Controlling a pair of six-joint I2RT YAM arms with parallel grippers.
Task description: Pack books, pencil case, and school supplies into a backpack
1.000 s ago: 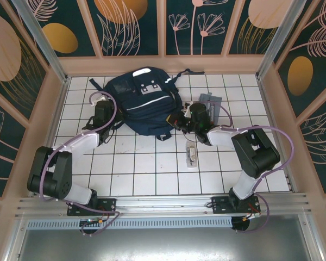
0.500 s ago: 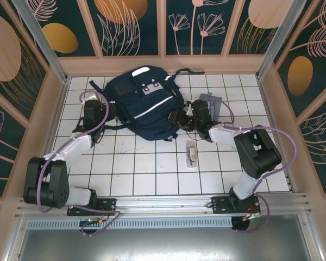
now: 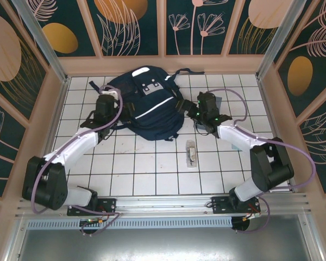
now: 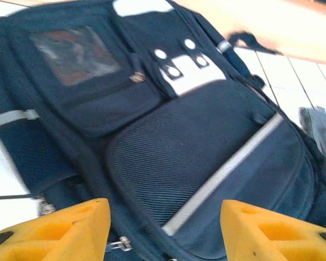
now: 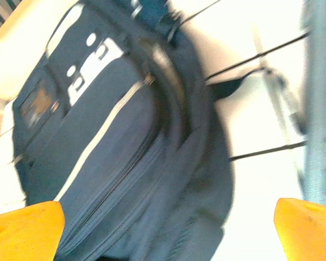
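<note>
My gripper will open the navy backpack wide by lifting its front panel [image 3: 162, 115], which will fold back, because the zipper pull [image 4: 123, 243] sits down at the backpack's side.
The navy backpack [image 3: 146, 106] lies flat at the back middle of the table, grey patch and white stripes up. My left gripper [image 3: 112, 99] hangs over its left edge; in the left wrist view the gripper [image 4: 163, 234] stands open above the backpack [image 4: 195, 147], holding nothing. My right gripper [image 3: 193, 109] is at the backpack's right side, open wide [image 5: 165, 234] over the fabric [image 5: 125, 141]. The grey pencil case [image 5: 321, 92] lies just right of the backpack and also shows at the edge of the left wrist view [image 4: 321, 124]. The school supplies packet [image 3: 190, 153] lies on the tiles nearer the arms. The books are out of view.
A white tiled table [image 3: 141, 168] is ringed by a low wooden wall [image 3: 163, 65]. A dark strap [image 3: 185, 72] trails from the backpack's far right corner. Open tiles lie between the packet and the arm bases.
Both grippers have gone from shut to open and let go of the backpack's sides. Both have moved toward the far wall, the right one also to the right.
</note>
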